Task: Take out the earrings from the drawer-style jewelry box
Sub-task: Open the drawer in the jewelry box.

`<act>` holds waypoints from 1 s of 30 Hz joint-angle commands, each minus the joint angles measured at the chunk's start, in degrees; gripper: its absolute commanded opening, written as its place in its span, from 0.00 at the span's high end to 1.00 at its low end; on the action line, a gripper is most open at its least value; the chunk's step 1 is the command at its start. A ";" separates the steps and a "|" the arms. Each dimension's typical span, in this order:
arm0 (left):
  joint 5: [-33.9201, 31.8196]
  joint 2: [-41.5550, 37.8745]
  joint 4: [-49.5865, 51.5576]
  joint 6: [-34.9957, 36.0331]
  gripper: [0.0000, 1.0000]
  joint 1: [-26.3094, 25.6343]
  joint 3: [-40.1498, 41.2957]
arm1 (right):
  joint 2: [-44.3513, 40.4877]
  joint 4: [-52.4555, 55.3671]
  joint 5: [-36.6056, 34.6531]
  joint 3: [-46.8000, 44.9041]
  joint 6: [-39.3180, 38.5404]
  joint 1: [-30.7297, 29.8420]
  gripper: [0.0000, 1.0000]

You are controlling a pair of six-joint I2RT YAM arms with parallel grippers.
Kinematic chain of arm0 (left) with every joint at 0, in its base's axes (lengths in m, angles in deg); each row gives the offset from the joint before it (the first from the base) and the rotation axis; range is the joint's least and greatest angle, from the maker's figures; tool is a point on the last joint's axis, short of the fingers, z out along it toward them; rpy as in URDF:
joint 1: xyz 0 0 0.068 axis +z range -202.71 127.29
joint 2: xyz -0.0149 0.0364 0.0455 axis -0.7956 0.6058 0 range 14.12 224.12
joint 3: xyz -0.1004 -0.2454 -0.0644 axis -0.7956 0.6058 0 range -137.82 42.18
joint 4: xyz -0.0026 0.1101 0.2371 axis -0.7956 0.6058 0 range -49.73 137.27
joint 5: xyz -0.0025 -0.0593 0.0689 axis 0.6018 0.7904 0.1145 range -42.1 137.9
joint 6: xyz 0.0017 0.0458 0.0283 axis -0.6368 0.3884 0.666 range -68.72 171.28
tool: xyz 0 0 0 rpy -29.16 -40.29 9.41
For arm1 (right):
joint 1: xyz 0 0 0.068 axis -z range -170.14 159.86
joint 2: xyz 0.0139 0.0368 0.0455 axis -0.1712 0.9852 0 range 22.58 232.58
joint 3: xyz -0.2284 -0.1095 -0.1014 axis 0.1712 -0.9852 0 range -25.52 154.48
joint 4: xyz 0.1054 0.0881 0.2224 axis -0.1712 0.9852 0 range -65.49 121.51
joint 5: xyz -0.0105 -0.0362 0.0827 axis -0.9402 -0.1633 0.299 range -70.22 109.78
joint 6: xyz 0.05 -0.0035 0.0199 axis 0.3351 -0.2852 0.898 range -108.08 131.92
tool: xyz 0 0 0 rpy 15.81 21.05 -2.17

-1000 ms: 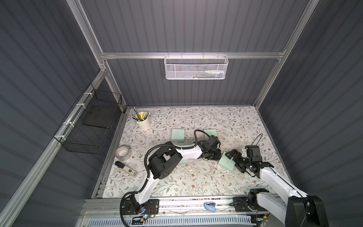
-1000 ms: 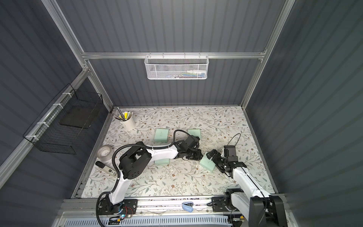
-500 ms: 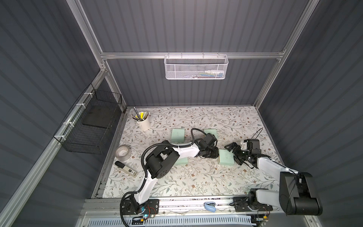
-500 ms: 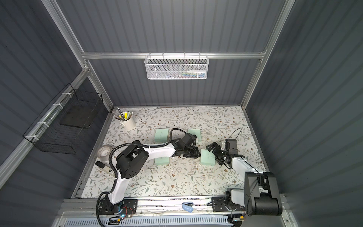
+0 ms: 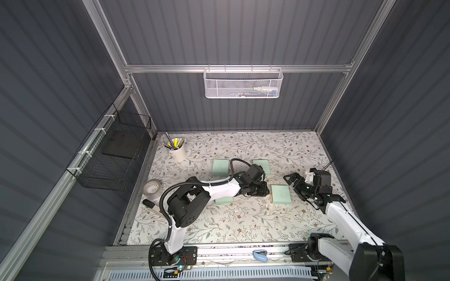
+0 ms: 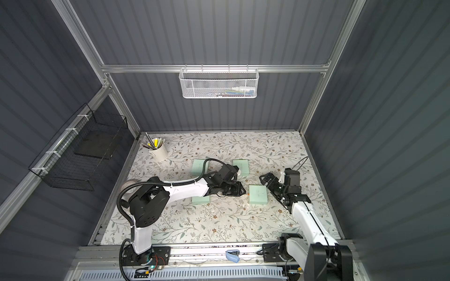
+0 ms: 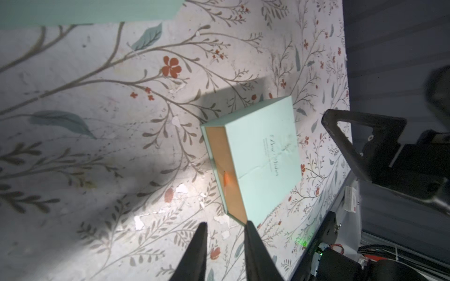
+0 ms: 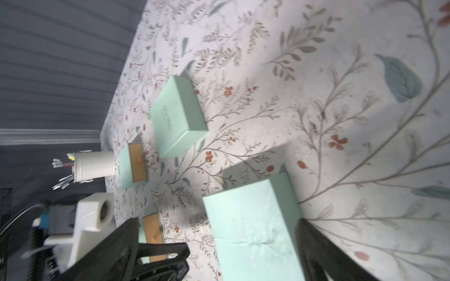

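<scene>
The mint jewelry box lies unheld with its orange drawer front (image 7: 227, 172) flush, so next my right gripper steadies the box top (image 5: 282, 194) before my left gripper pulls the tab.
The nearest mint jewelry box (image 5: 281, 194) (image 6: 258, 194) lies flat on the table. Its orange drawer front (image 7: 222, 167) with a small orange pull tab (image 7: 226, 178) sits flush, facing my left gripper (image 7: 225, 233) (image 5: 266, 192). That gripper is low over the table, just short of the box's corner, jaws slightly open with nothing between them. My right gripper (image 8: 219, 228) (image 5: 293, 183) stands wide open at the box's far side, and the box top (image 8: 253, 226) shows between its fingers. I cannot pick out the earrings; whitish flecks (image 7: 181, 188) dot the table by the drawer.
Three more mint boxes lie nearby (image 5: 221, 167) (image 5: 261, 166) (image 5: 224, 200), the last partly under my left arm. A white cup of pens (image 5: 177, 152) stands at the back left, a tape roll (image 5: 152, 188) at the left edge. Wire baskets hang on the walls.
The box turned from tilted to square on the table. My right gripper moved from its right side toward the back right. My left jaws parted a little.
</scene>
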 commanded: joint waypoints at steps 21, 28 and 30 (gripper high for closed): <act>4.53 4.72 -8.96 -7.84 0.73 0.59 2.66 | 3.79 -1.12 6.04 -1.02 0.91 -7.52 0.01; 5.28 6.09 -9.75 -8.32 0.74 0.68 2.15 | 5.13 -2.64 6.19 -1.38 1.58 -7.62 0.01; 5.45 6.40 -10.01 -8.41 0.74 0.72 1.90 | 5.49 -2.65 6.18 -1.28 1.49 -7.67 0.01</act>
